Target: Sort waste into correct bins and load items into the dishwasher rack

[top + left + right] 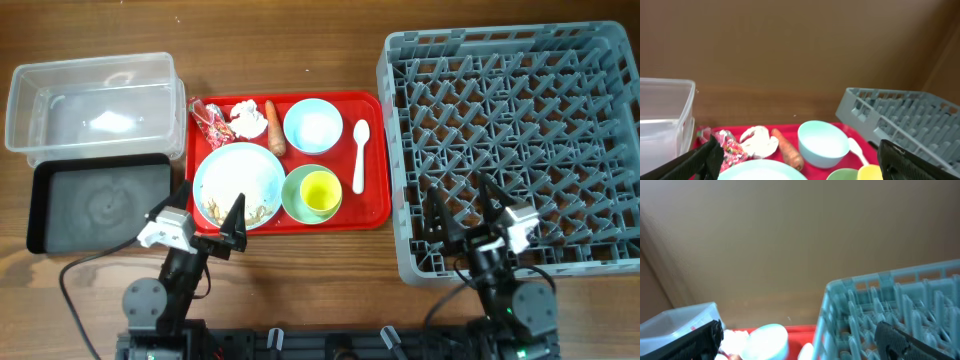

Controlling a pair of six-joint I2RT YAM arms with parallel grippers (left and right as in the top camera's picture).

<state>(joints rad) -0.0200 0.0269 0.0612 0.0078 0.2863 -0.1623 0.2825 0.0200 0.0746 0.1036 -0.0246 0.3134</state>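
The yellow cup [320, 191] is inside the green bowl. Next, my right gripper moves the cup to the grey rack [424, 176] and then takes the bowl.
On the red tray lie a red wrapper [212, 123], a white tissue [249, 120], an orange carrot [274, 128], a light blue bowl [313, 125] and a white spoon [360, 155]. The pale blue plate [238, 180] holds tan, shell-like scraps [215, 210]. A yellow cup [320, 190] sits in the green bowl [296, 196]. The clear tub [95, 100] and black tray [100, 205] stand at the left, the grey rack [520, 140] at the right. My left gripper [208, 207] is open and empty over the plate's near edge. My right gripper [465, 208] is open and empty over the rack's near part.
The flat red tray [375, 212] sits between the bins and the rack. The left wrist view shows the carrot [787, 149], the blue bowl [822, 144] and the rack [900, 120] ahead. The right wrist view shows the rack's wall [875, 315].
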